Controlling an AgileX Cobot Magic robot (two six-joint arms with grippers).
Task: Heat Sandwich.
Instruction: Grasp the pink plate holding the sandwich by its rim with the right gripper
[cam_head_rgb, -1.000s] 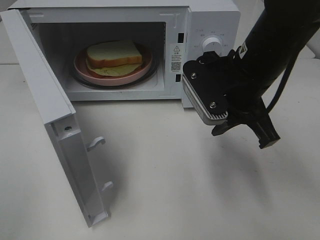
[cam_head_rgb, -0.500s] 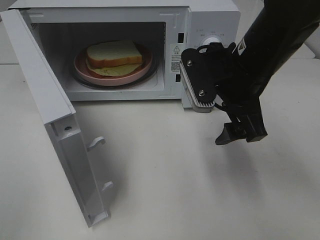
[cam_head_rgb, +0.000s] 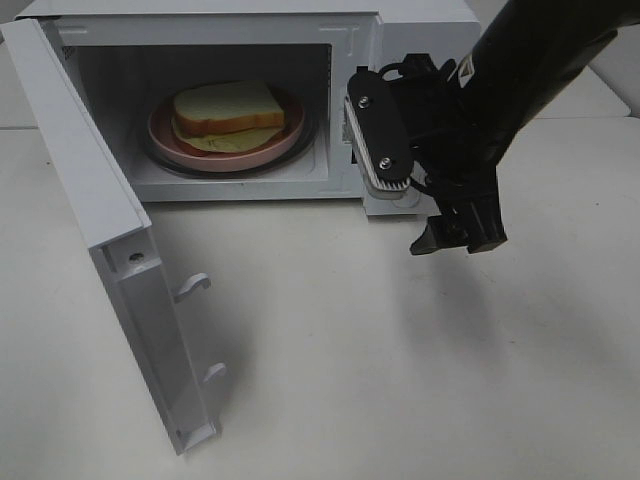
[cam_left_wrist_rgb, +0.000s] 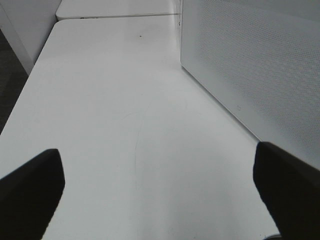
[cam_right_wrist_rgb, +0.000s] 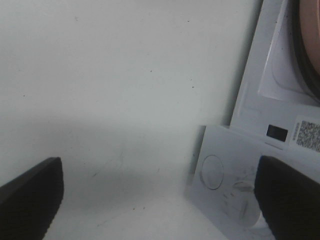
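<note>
The pink plate's front rim (cam_head_rgb: 228, 161) is clear of the sandwich and the microwave is open, so my right gripper keeps going to that rim and closes there.
The sandwich (cam_head_rgb: 228, 108), white bread with a pale filling, lies on a round pink plate (cam_head_rgb: 160, 130) inside the open microwave (cam_head_rgb: 420, 25). My right gripper (cam_head_rgb: 455, 238) hangs open and empty just in front of the microwave's control panel, pointing down at the table. In the right wrist view its fingers (cam_right_wrist_rgb: 30, 195) stand wide apart, with the control dial (cam_right_wrist_rgb: 212, 171) and the plate's edge (cam_right_wrist_rgb: 312, 30) beyond. My left gripper (cam_left_wrist_rgb: 160, 195) is open and empty over bare table beside the outer face of the microwave's open door (cam_left_wrist_rgb: 260, 65). It does not show in the exterior view.
The microwave door (cam_head_rgb: 110, 230) is swung wide open toward the front left, its latch hooks (cam_head_rgb: 192, 287) sticking out to the right. White table (cam_head_rgb: 380, 380) stretches in front of the microwave. The right arm's black body covers part of the control panel.
My right arm has swung left and back toward the microwave's front panel, bringing the gripper nearer the cavity opening. The sandwich, plate and door have not moved.
</note>
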